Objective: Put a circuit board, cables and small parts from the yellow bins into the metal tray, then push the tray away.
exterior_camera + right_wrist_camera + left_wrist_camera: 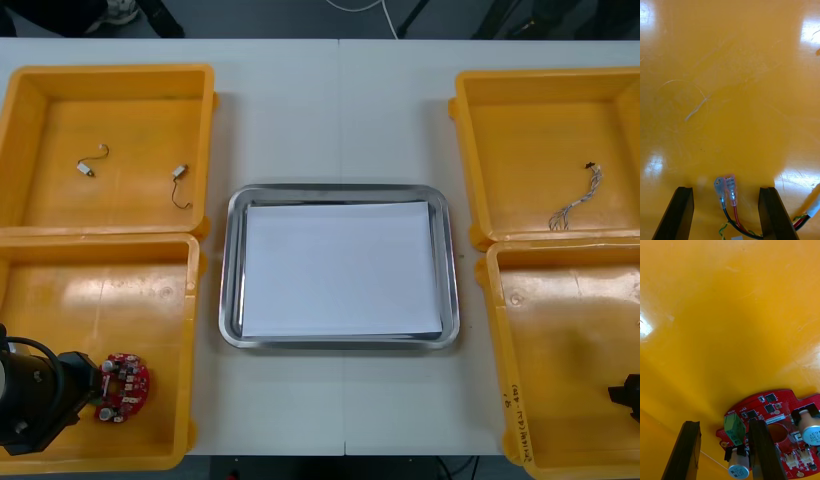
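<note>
My left gripper has the green connector [735, 429] sitting crooked between its fingers, so the circuit board [124, 388] will turn into line when I close on it.
A round red circuit board [124, 386] lies in the near left yellow bin [60, 300]. My left gripper [96, 384] is down at the board's edge. In the left wrist view its fingers [688, 450] stand open around the rim of the circuit board [771, 408], with a green connector [733, 427] between them. My right gripper [628, 392] is low in the near right bin [560, 330]. It is open [726, 189] over a red, black and yellow cable [727, 195], whose two sleeved ends lie between the fingers. The metal tray [232, 270] is white inside.
Two small metal parts [88, 168] [180, 174] lie in the far left bin [110, 80]. A twisted blue and white cable [578, 200] lies in the far right bin [540, 90]. Bare table runs beyond the tray's far rim.
</note>
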{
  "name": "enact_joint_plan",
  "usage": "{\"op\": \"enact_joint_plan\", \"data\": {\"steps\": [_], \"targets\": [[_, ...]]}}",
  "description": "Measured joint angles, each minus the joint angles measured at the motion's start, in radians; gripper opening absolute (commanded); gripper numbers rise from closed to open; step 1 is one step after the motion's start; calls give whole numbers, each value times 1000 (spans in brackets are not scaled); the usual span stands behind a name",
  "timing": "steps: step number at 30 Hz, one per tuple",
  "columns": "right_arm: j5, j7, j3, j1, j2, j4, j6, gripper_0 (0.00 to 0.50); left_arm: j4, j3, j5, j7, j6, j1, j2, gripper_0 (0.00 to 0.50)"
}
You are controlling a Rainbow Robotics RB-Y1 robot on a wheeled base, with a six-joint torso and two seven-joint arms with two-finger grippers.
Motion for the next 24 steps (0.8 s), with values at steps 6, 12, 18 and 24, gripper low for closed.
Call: {"op": "enact_joint_plan", "data": {"steps": [6, 12, 18, 24], "targets": [[0, 0, 0, 0, 0, 0, 0, 45, 0, 0, 0, 0, -1, 0, 0, 81], [0, 0, 0, 0, 0, 1, -1, 0, -1, 0, 0, 0, -5, 0, 0, 0], [0, 0, 0, -1, 0, 0, -10, 0, -3, 0, 1, 0, -5, 0, 0, 0], [0, -1, 0, -9, 0, 1, -12, 0, -3, 0, 1, 0, -6, 0, 0, 0]]}}
